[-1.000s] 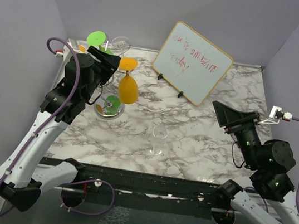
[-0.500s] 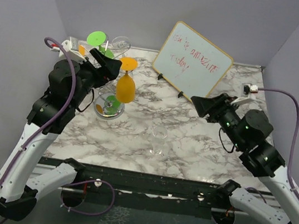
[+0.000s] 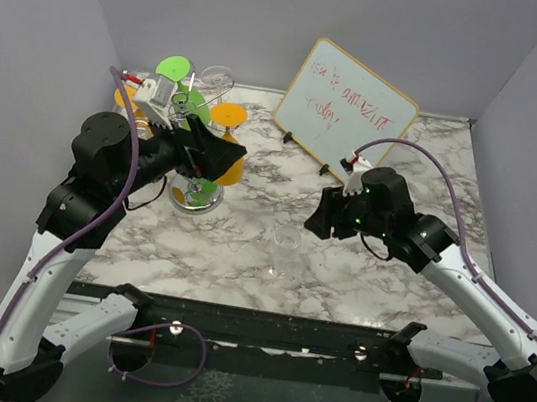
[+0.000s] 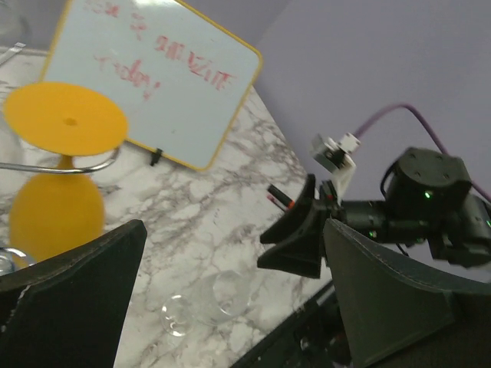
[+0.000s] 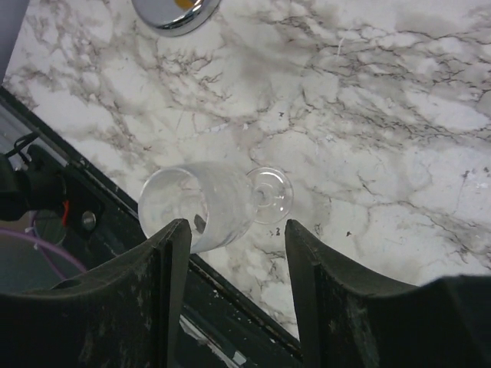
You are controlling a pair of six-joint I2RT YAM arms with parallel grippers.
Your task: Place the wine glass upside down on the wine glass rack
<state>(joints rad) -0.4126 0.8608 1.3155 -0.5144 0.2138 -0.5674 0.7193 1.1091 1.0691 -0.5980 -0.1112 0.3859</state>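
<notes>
The clear glass's opening (image 3: 287, 235) has one finger over it, the other outside, so I should keep my right gripper going toward the glass's rim (image 3: 301, 235) and close it there.
A clear wine glass (image 3: 286, 249) stands upright on the marble table, also in the left wrist view (image 4: 207, 303) and the right wrist view (image 5: 203, 203). The wine glass rack (image 3: 194, 195), silver wire with a shiny disc base (image 5: 173, 14), stands at the back left. An orange glass (image 4: 57, 207) hangs upside down on it by its foot (image 3: 229, 114), beside green ones. My left gripper (image 3: 230, 155) (image 4: 234, 230) is open and empty beside the rack, facing right. My right gripper (image 3: 315, 213) (image 5: 238, 230) is open and empty, above and just right of the clear glass.
A whiteboard (image 3: 346, 111) with red writing leans on a stand at the back centre. Grey walls close in the table on three sides. The black front rail (image 3: 260, 326) runs along the near edge, just in front of the clear glass in the right wrist view.
My right arm has swung left and down from the right side to the clear glass. My left gripper has turned right, away from the rack; the orange glass stays hanging.
</notes>
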